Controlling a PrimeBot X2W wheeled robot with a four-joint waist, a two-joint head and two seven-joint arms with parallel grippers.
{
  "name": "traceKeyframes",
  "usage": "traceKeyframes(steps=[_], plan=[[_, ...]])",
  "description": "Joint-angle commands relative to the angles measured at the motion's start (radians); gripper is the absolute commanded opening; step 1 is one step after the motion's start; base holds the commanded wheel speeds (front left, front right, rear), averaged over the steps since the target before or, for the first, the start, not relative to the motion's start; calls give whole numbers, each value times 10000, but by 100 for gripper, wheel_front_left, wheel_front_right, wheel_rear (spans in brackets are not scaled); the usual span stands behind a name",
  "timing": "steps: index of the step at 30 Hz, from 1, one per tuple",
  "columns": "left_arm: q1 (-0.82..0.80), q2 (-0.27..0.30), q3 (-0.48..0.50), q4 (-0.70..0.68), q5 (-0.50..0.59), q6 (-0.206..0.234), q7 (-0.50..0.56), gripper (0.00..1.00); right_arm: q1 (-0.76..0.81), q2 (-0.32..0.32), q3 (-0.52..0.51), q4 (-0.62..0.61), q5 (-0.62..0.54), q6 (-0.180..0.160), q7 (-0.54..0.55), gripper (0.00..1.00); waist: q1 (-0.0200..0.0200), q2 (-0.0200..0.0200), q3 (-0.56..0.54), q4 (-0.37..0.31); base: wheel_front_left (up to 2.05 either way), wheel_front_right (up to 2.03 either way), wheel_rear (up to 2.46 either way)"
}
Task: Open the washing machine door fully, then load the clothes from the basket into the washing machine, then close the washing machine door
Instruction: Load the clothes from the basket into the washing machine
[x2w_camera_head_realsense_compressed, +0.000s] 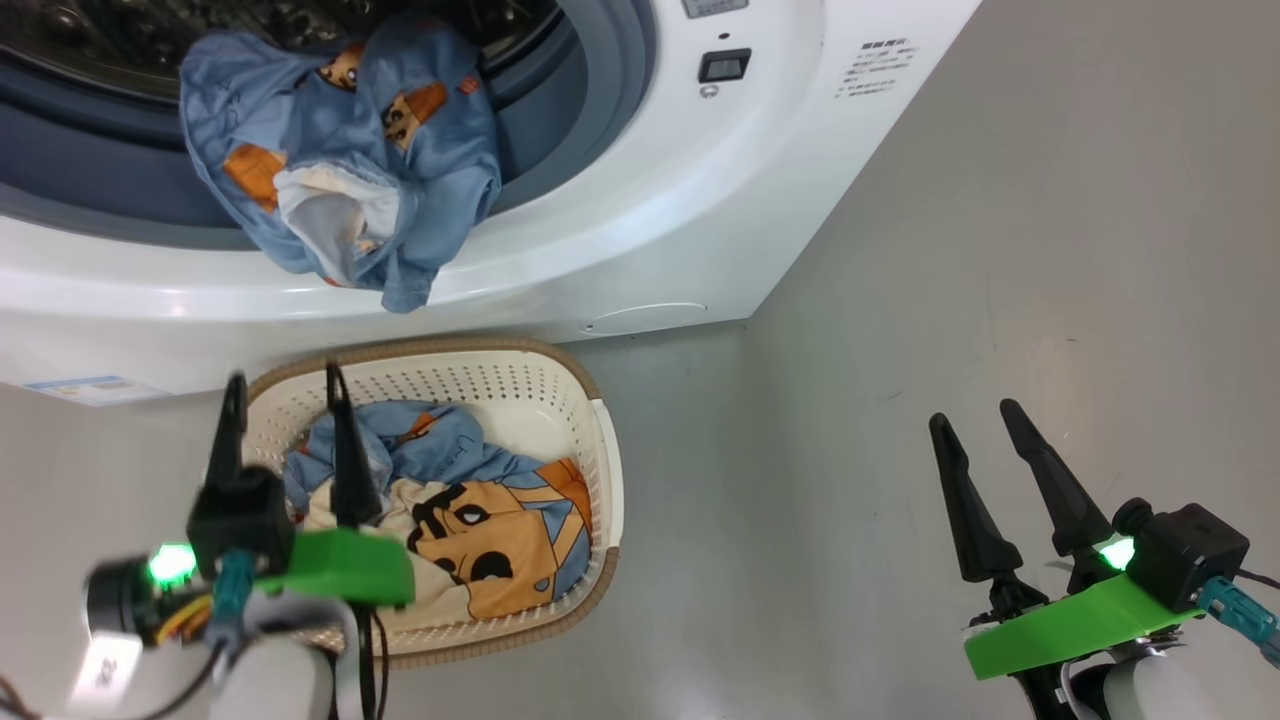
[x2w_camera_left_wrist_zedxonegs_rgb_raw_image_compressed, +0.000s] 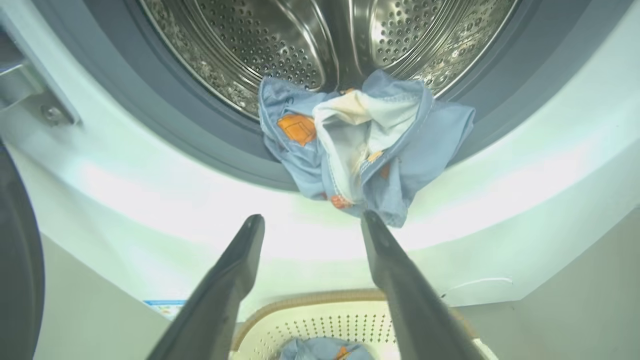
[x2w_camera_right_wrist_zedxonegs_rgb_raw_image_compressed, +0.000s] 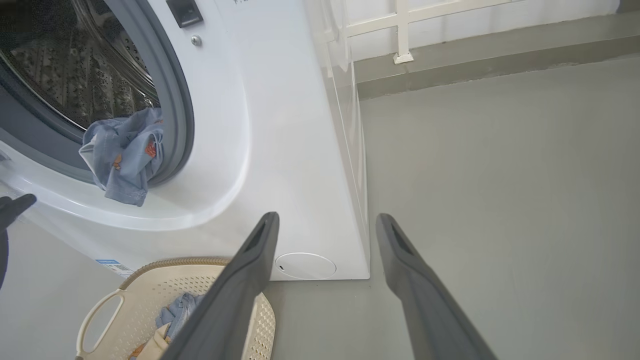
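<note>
My gripper will grasp the light blue garment (x2w_camera_head_realsense_compressed: 348, 150) by its drooping end (x2w_camera_head_realsense_compressed: 408, 283), and the garment will follow into the drum in a heap because it lies bunched up over the seal.
The white washing machine (x2w_camera_head_realsense_compressed: 620, 230) stands with its mouth uncovered. A light blue garment with orange print (x2w_camera_head_realsense_compressed: 340, 150) hangs over the grey-blue seal, half in the steel drum (x2w_camera_left_wrist_zedxonegs_rgb_raw_image_compressed: 310, 40) and half drooping down the front. Below it on the floor sits the cream basket (x2w_camera_head_realsense_compressed: 520, 380), holding more blue cloth and a cream and orange piece with black markings (x2w_camera_head_realsense_compressed: 490, 545). My left gripper (x2w_camera_head_realsense_compressed: 283, 385) hovers open over the basket's left side, empty. Far to the right my right gripper (x2w_camera_head_realsense_compressed: 977, 412) is open over bare floor. A dark edge of the door (x2w_camera_left_wrist_zedxonegs_rgb_raw_image_compressed: 15, 260) shows at the left.
Grey floor (x2w_camera_head_realsense_compressed: 1000, 250) stretches to the right of the machine. A white railing (x2w_camera_right_wrist_zedxonegs_rgb_raw_image_compressed: 400, 30) and a raised grey kerb run along the back wall. A blue label sticker (x2w_camera_head_realsense_compressed: 85, 388) sits low on the machine's front.
</note>
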Motion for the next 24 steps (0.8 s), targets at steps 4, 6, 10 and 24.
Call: traceKeyframes(steps=[4,6,10,24], plan=[[1088,199,174,-913,-70,201,149,100,113,-198,162,-303,-186,16,-48,100,0,0,-34,41,0,0,0],[1412,210,141,-1140,-70,253,195,100,122,-217,146,-320,-200,16,-48,100,0,0,-43,58,0,0,0],[1901,184,125,-1572,-122,398,234,100,161,-253,103,-348,-220,16,-48,100,0,0,-77,100,0,0,0],[3153,88,-120,-2831,-299,696,433,100,384,-247,-23,-384,-305,16,-48,100,0,0,-361,150,0,0,0]])
